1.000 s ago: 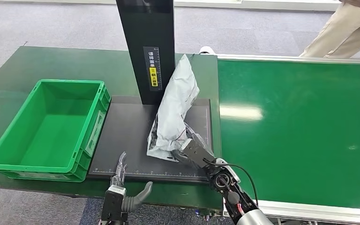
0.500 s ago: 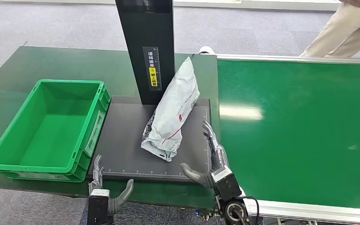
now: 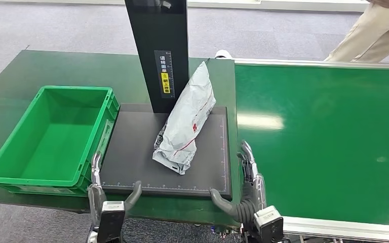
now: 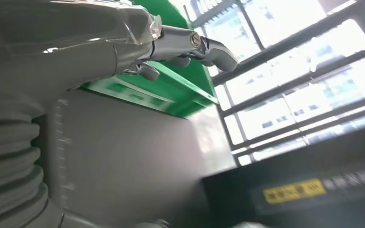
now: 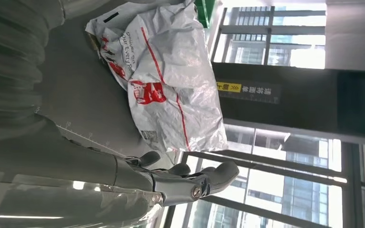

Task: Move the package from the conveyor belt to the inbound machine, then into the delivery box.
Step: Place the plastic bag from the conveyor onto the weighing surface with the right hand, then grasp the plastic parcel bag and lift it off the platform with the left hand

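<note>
I expect the package's near end (image 3: pixel 174 158), which looks thin and creased, to bunch up when I lift the package, and its fuller body to follow.
A crumpled white package (image 3: pixel 186 120) (image 5: pixel 164 76) with red print lies on the black platform (image 3: pixel 137 152) of the inbound machine, its far end leaning against the black column (image 3: pixel 161 50). My right hand (image 3: pixel 245 190) (image 5: pixel 138 178) hangs at the platform's near right corner, fingers spread and holding nothing, a short way from the package. My left hand (image 3: pixel 106 195) (image 4: pixel 123 42) is at the near left corner, also spread and holding nothing. The green delivery box (image 3: pixel 50 139) (image 4: pixel 171 90) stands left of the platform with nothing in it. The green conveyor belt (image 3: pixel 324 142) runs along the right.
A dark green table (image 3: pixel 40 68) carries the box and the machine. A person in beige trousers (image 3: pixel 370 33) stands at the far right beyond the belt. Grey carpet floor lies past the table.
My right hand let go of the package and drew back toward me, off the platform. The package settled flatter against the column. My left hand shifted left along the platform's front edge.
</note>
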`<state>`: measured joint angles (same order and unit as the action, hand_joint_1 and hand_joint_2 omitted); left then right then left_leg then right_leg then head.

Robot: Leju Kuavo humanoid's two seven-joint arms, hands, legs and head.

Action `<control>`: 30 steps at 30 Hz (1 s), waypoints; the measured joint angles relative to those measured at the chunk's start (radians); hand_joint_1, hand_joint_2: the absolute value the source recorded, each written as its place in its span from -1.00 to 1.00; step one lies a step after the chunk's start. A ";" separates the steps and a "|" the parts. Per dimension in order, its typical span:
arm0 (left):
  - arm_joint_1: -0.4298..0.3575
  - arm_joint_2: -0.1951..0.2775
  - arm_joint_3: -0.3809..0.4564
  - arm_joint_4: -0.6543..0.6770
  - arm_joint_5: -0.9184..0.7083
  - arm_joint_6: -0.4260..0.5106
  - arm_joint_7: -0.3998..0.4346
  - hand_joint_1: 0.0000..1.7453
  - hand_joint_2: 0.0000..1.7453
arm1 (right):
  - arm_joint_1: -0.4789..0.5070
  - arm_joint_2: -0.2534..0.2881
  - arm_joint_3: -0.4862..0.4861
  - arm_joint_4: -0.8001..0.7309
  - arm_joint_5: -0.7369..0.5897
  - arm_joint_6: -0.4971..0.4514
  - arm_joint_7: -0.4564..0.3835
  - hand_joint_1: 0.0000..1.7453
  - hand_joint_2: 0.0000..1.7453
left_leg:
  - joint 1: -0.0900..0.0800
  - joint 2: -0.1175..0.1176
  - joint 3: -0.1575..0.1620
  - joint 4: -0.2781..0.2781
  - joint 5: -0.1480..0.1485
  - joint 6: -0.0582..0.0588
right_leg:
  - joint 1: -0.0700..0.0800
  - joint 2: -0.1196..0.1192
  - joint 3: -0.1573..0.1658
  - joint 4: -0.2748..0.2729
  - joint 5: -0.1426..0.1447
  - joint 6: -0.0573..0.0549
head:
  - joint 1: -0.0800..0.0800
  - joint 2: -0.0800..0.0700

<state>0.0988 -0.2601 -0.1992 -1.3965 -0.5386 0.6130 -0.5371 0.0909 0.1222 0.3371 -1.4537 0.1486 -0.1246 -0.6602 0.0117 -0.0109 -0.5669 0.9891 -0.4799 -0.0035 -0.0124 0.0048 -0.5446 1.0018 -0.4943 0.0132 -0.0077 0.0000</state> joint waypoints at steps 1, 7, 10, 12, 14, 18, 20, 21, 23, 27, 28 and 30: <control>-0.024 0.001 -0.012 0.009 -0.009 -0.009 0.014 -1.00 1.00 | 0.000 0.003 -0.004 0.000 -0.011 0.006 -0.005 -1.00 1.00 | 0.000 0.000 0.000 0.000 0.000 0.000 | 0.000 0.000 0.000 0.000 0.000 0.000 | 0.000 0.000; -0.237 0.003 -0.061 0.185 -0.018 -0.081 0.064 -1.00 1.00 | -0.015 0.026 -0.021 0.008 -0.033 0.036 -0.019 -1.00 1.00 | 0.000 0.000 0.002 0.000 0.002 0.000 | 0.000 -0.001 0.002 0.000 0.002 -0.001 | 0.000 0.000; -0.340 -0.003 -0.079 0.304 -0.032 -0.089 0.072 -1.00 1.00 | -0.026 0.035 -0.027 0.015 -0.033 0.044 -0.018 -1.00 1.00 | 0.000 0.000 0.001 0.000 0.002 0.000 | 0.000 -0.001 0.002 0.000 0.002 0.000 | 0.000 0.000; -0.403 -0.010 -0.089 0.378 -0.042 -0.089 0.077 -1.00 1.00 | -0.032 0.040 -0.030 0.020 -0.034 0.047 -0.018 -1.00 1.00 | 0.000 0.000 0.001 0.000 0.003 0.000 | 0.000 -0.001 0.002 0.000 0.002 0.000 | 0.000 0.000; -0.458 -0.019 -0.097 0.440 -0.056 -0.095 0.090 -1.00 1.00 | -0.036 0.044 -0.032 0.025 -0.034 0.048 -0.018 -1.00 1.00 | 0.000 0.000 0.001 0.000 0.002 0.000 | 0.000 -0.001 0.001 0.000 0.002 0.000 | 0.000 0.000; -0.549 -0.038 -0.123 0.540 -0.098 -0.135 0.140 -1.00 1.00 | -0.047 0.050 -0.035 0.038 -0.034 0.055 -0.018 -1.00 1.00 | 0.000 0.000 0.000 0.000 0.002 0.000 | 0.000 -0.001 0.001 0.000 0.002 0.000 | 0.000 0.000; -0.589 -0.047 -0.138 0.593 -0.118 -0.155 0.165 -1.00 1.00 | -0.053 0.051 -0.037 0.046 -0.034 0.061 -0.018 -1.00 1.00 | 0.000 0.000 0.000 0.000 0.002 0.000 | 0.000 -0.001 0.001 0.000 0.002 0.000 | 0.000 0.000; -0.607 -0.051 -0.144 0.619 -0.125 -0.162 0.173 -1.00 1.00 | -0.056 0.051 -0.039 0.050 -0.034 0.064 -0.018 -1.00 1.00 | 0.000 0.000 0.000 0.000 0.002 0.000 | 0.000 -0.001 0.001 0.000 0.002 0.000 | 0.000 0.000; -0.637 -0.058 -0.154 0.669 -0.134 -0.170 0.185 -1.00 1.00 | -0.062 0.051 -0.042 0.058 -0.035 0.069 -0.018 -1.00 1.00 | 0.000 0.000 0.000 0.000 0.002 0.000 | 0.000 -0.001 0.001 0.000 0.002 0.000 | 0.000 0.000; -0.678 -0.064 -0.164 0.757 -0.143 -0.181 0.196 -1.00 1.00 | -0.069 0.053 -0.049 0.068 -0.035 0.084 -0.018 -1.00 1.00 | 0.000 0.000 0.000 0.000 0.002 0.000 | 0.000 0.000 0.001 0.000 0.002 0.000 | 0.000 0.000; -0.682 -0.064 -0.165 0.773 -0.144 -0.182 0.197 -1.00 1.00 | -0.070 0.053 -0.052 0.069 -0.035 0.085 -0.018 -1.00 1.00 | 0.000 0.000 0.000 0.000 0.002 0.000 | 0.000 0.000 0.000 0.000 0.002 0.000 | 0.000 0.000; -0.695 -0.065 -0.166 0.805 -0.150 -0.190 0.208 -1.00 1.00 | -0.071 0.054 -0.056 0.072 -0.035 0.089 -0.018 -1.00 1.00 | 0.000 0.000 0.000 0.000 0.002 0.000 | 0.000 0.000 0.000 0.000 0.002 0.000 | 0.000 0.000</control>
<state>-0.5962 -0.3255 -0.3650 -0.5917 -0.6884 0.4228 -0.3289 0.0197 0.1760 0.2810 -1.3820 0.1133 -0.0355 -0.6783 0.0117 -0.0110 -0.5673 0.9895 -0.4774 -0.0031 -0.0123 0.0043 -0.5442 1.0020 -0.4921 0.0129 -0.0078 0.0000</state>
